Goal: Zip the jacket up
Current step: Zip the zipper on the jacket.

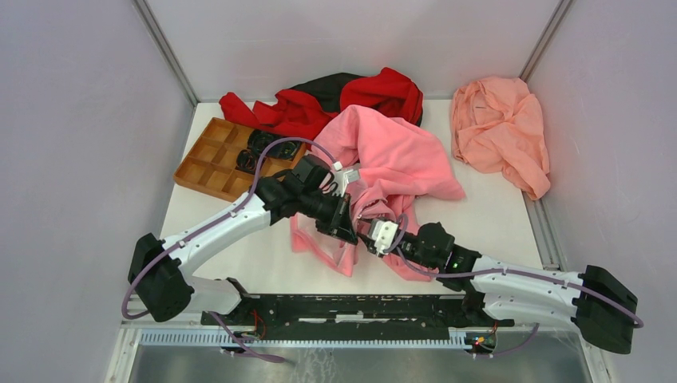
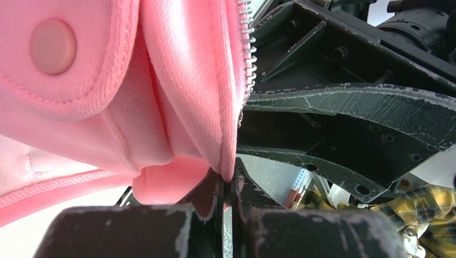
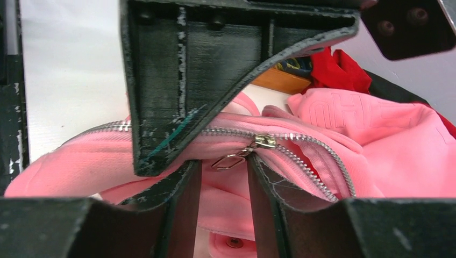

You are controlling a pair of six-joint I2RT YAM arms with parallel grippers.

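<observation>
The zipper pull [image 3: 232,160] slopes away from the slider [image 3: 264,141] across the ends of my right gripper's fingers, so I should open them, move under the slider and close on the hanging pull.
The pink jacket [image 1: 399,159] lies crumpled in the middle of the table. My left gripper [image 1: 345,222] is shut on the jacket's front edge [image 2: 220,134], just below a row of zipper teeth [image 2: 246,54]. My right gripper [image 1: 374,236] faces it from the right, very close. In the right wrist view its fingers [image 3: 269,183] stand apart, and the small metal zipper pull [image 3: 231,159] hangs at the gap between their tips. The slider [image 3: 264,142] sits just above, with the two tooth rows spreading apart to its right. A left finger [image 3: 177,80] fills the upper part of that view.
A red-and-black garment [image 1: 351,96] lies behind the jacket. A salmon-peach cloth [image 1: 499,132] lies at the back right. An orange-brown compartment tray [image 1: 211,163] with black parts stands at the back left. Grey walls enclose the table on three sides.
</observation>
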